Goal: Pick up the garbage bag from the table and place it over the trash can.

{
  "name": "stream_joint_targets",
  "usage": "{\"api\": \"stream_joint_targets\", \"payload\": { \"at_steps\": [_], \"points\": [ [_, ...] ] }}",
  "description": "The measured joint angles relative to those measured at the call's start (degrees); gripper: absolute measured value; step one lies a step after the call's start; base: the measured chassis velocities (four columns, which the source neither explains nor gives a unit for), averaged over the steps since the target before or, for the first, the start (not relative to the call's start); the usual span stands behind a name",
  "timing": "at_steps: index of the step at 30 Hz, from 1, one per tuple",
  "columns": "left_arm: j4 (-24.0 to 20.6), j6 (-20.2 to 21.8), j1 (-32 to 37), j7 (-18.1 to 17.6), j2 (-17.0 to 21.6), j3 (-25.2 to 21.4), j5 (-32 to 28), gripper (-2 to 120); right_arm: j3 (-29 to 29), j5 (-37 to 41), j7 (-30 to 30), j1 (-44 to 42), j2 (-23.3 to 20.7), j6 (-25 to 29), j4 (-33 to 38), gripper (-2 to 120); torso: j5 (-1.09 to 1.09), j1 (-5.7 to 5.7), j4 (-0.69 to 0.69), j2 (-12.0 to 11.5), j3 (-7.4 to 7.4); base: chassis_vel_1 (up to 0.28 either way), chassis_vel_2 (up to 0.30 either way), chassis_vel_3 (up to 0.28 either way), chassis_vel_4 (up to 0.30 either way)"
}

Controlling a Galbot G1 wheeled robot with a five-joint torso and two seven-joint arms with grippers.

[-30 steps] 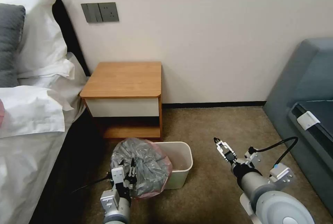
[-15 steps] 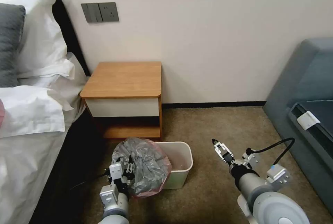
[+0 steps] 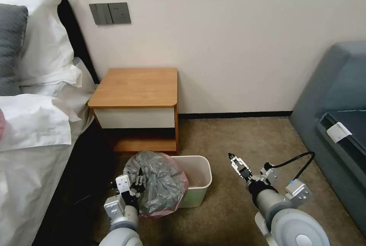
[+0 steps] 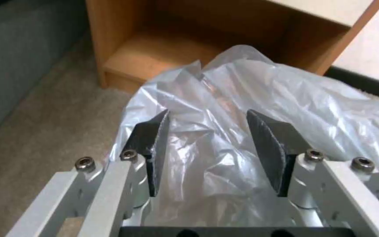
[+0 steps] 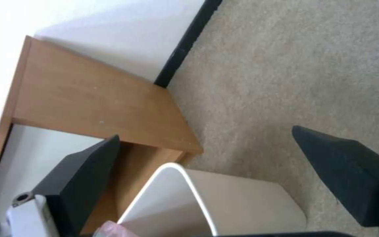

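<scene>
The robot can expect the pink rim (image 3: 183, 177) to reach over the trash can's uncovered end when the robot pulls it across, because the garbage bag is bunched up in slack folds (image 3: 158, 179).
The garbage bag (image 3: 160, 181), crinkly grey with a pink rim, lies bunched over the left half of the cream trash can (image 3: 204, 171), which stands on the carpet in front of the table (image 3: 137, 86). The right half of the can's mouth is uncovered. My left gripper (image 3: 136, 182) is open at the bag's near left side. In the left wrist view its fingers stand apart, with the bag (image 4: 251, 92) just beyond the left gripper (image 4: 207, 113). My right gripper (image 3: 232, 159) hovers open over the carpet to the right of the can. The right wrist view shows the can (image 5: 233, 197) past the right gripper (image 5: 206, 132).
A bed with white pillows (image 3: 34, 116) fills the left side, close to the table and my left arm. A grey sofa (image 3: 335, 93) stands at the right. Open carpet (image 3: 236, 135) lies between the can and the sofa. The wall (image 3: 236, 40) runs behind the table.
My left gripper has moved slightly away from me and leftward. My right gripper has shifted slightly left and back. The bag has stayed on the can.
</scene>
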Motion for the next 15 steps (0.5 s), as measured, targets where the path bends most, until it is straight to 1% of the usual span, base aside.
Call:
{"api": "stream_joint_targets", "payload": {
  "at_steps": [6,11,15],
  "points": [
    [1.0,0.5,-1.4,-0.3,0.1,1.1,-0.2,48,0.0,-0.4,-0.1,-0.4,0.4,0.1,0.0,100,0.0,0.0,0.0,0.0,0.0,0.0,0.0,0.0,0.0],
    [1.8,0.6,-2.0,0.5,0.6,2.3,0.2,46,-0.1,-0.7,-0.2,-0.3,0.8,0.1,-0.3,100,0.0,0.01,0.0,0.0,0.0,0.0,0.0,0.0,0.0],
    [2.0,0.3,-2.2,1.2,0.8,3.0,1.8,46,-0.2,-1.1,-0.2,-0.4,1.1,0.1,-0.5,100,0.0,0.0,0.0,0.0,0.0,0.0,0.0,0.0,0.0]
  ]
}}
